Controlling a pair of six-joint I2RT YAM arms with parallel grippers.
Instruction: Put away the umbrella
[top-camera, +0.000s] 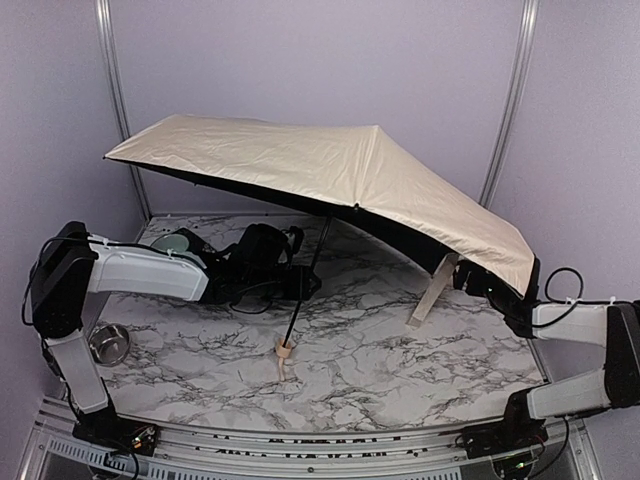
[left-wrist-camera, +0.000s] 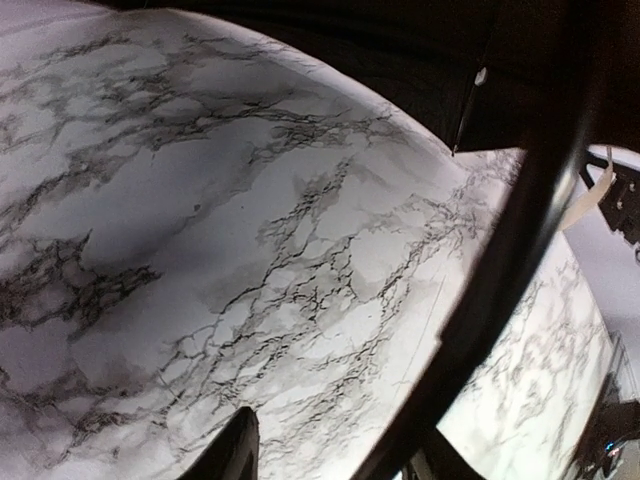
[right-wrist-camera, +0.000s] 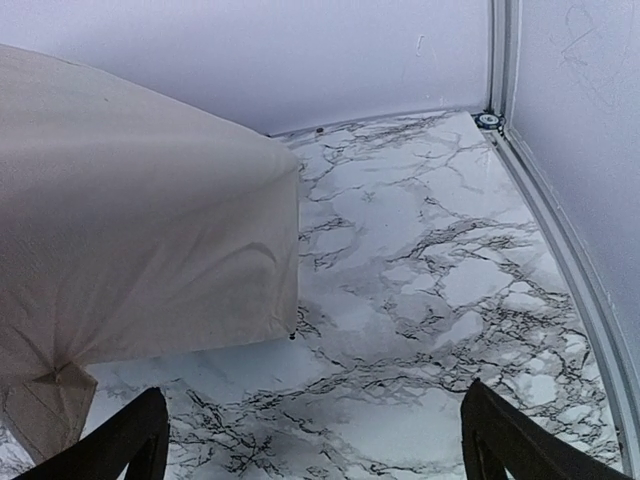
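I should hold the umbrella's shaft (top-camera: 316, 258) upright with my left gripper while my right gripper reaches under and pulls the runner down, because the canopy's low edge (top-camera: 522, 284) is in my right gripper's way.
The umbrella stands open. Its cream-beige canopy (top-camera: 330, 175) tilts over the back of the marble table (top-camera: 400, 370), and its thin black shaft (top-camera: 305, 285) slants down to the pale tan knob handle (top-camera: 285, 349) resting on the table. My left gripper (top-camera: 303, 283) sits at the shaft under the canopy. In the left wrist view the shaft (left-wrist-camera: 510, 260) runs along the right finger, and the left finger (left-wrist-camera: 228, 452) stands apart from it, so the left gripper (left-wrist-camera: 335, 440) is open. My right gripper (right-wrist-camera: 315, 450) is open beside the canopy's low right edge (right-wrist-camera: 140, 220), holding nothing.
A small steel bowl (top-camera: 109, 343) sits at the table's left edge beside my left arm. The umbrella's cream strap (top-camera: 432, 290) hangs down from the canopy at the right. Purple walls close in the back and sides, with a metal rail (right-wrist-camera: 580, 280) along the right edge.
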